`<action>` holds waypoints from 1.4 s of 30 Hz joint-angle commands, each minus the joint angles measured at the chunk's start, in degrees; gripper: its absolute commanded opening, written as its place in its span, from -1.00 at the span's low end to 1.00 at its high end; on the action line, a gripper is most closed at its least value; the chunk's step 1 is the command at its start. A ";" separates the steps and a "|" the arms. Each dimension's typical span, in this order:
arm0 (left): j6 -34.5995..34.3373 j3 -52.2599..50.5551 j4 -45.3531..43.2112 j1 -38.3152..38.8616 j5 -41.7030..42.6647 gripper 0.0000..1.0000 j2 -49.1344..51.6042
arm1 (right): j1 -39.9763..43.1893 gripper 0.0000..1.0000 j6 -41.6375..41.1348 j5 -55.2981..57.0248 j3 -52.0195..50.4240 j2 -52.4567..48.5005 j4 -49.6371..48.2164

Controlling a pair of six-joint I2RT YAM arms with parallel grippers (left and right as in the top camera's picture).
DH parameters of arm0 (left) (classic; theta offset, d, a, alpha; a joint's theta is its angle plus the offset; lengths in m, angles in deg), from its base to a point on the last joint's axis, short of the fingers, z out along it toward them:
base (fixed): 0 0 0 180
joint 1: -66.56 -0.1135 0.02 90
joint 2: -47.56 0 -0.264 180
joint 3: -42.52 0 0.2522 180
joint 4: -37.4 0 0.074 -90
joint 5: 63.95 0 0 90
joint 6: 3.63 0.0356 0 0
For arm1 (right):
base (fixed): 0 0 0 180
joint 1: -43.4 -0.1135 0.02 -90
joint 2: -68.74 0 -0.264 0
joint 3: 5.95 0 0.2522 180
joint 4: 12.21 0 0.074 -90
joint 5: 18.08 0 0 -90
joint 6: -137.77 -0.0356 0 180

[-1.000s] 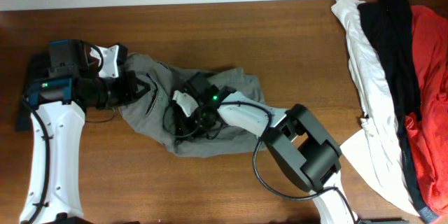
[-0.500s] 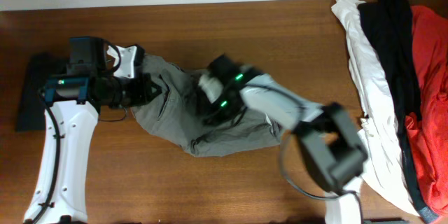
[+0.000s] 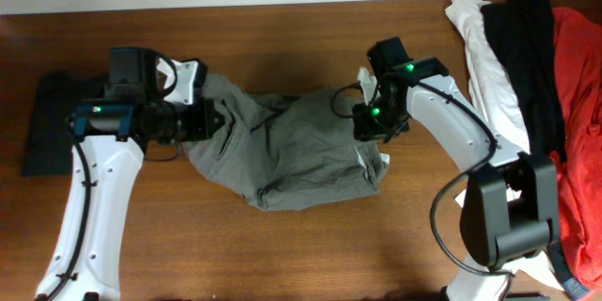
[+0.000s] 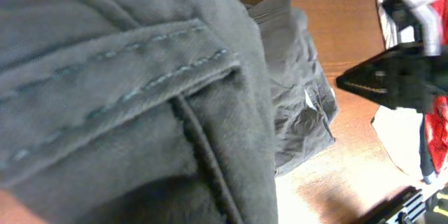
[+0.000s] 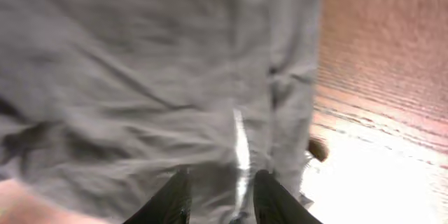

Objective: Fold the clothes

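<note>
I should now move my left gripper over to the grey garment's other edge (image 3: 371,164) and let go there, as that edge is lying on the table and the garment's stitched end (image 3: 222,92) is raised in my left gripper.
The clothes, a grey-khaki trouser-like garment (image 3: 282,155), lie crumpled and stretched across the table's middle. My left gripper (image 3: 214,120) is at its left end. The left wrist view is filled with its stitched seams (image 4: 140,77), and the fingers are hidden by the cloth. My right gripper (image 3: 362,124) is at the garment's right edge. In the right wrist view its dark fingers (image 5: 222,199) sit close together with a fold of the grey cloth (image 5: 140,77) pinched between them.
A small dark charcoal folded garment (image 3: 42,141) lies at the far left, behind my left arm. White (image 3: 489,75), black (image 3: 531,56) and red (image 3: 578,103) garments are piled along the right edge. Bare wooden table (image 3: 282,38) lies beyond the grey garment.
My right gripper has travelled from the garment's middle to the right, moving free above the cloth. My left gripper has shifted right with the garment's left end.
</note>
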 commanded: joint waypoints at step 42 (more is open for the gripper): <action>-10.27 1.60 -17.92 29.05 -0.87 -0.62 10.43 | -9.64 -0.32 -6.51 -1.31 -17.09 -4.11 -17.92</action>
